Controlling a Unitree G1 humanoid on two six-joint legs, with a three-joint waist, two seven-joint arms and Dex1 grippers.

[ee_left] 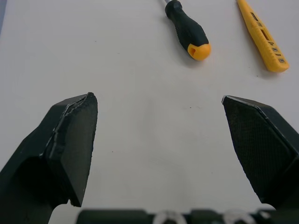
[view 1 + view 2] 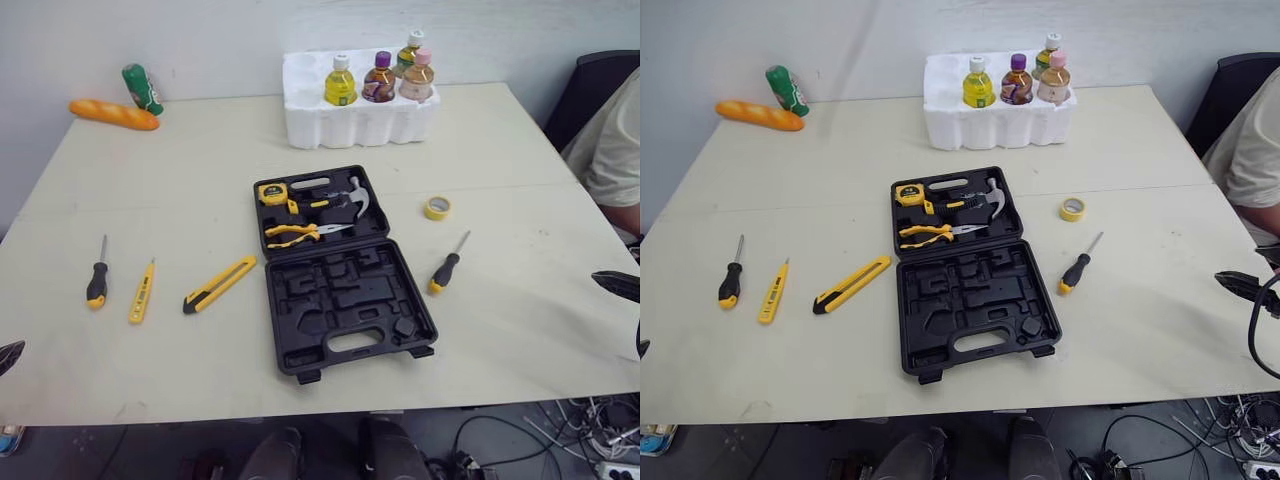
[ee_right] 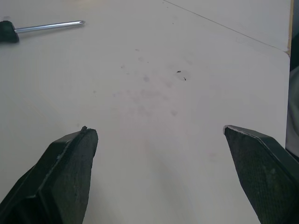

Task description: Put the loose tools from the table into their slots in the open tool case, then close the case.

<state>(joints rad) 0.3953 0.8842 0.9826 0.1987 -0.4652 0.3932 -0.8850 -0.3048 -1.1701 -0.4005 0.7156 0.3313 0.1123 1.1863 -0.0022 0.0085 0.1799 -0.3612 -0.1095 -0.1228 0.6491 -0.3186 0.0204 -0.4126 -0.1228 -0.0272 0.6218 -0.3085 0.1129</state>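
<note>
My gripper is to lower the screwdriver point(image 2: 98, 284) that now lies beside the tester pen into the case, and the screwdriver should fit in lengthwise, because moulded slots point(image 2: 334, 269) run along the hinge in the case's near half.
The black tool case point(image 2: 340, 300) lies open mid-table. Its far half holds a tape measure point(image 2: 272, 193), a hammer point(image 2: 345, 199) and yellow pliers point(image 2: 295, 233); its near half shows bare moulded slots. Left of the case lie a yellow utility knife point(image 2: 220, 284), a yellow tester pen point(image 2: 141, 292) and a black-and-yellow screwdriver point(image 2: 97, 280). A second screwdriver point(image 2: 446, 265) lies right of the case. My left gripper point(image 1: 159, 140) hovers open over the table's left front, just short of the left screwdriver point(image 1: 189, 30). My right gripper point(image 3: 159, 158) is open over bare table at the right edge.
A roll of yellow tape point(image 2: 437, 208) sits right of the case. At the back stand a white foam tray point(image 2: 320, 125) with several bottles, a bread loaf point(image 2: 114, 114) and a green can point(image 2: 143, 88). A person point(image 2: 615, 150) sits at the right edge.
</note>
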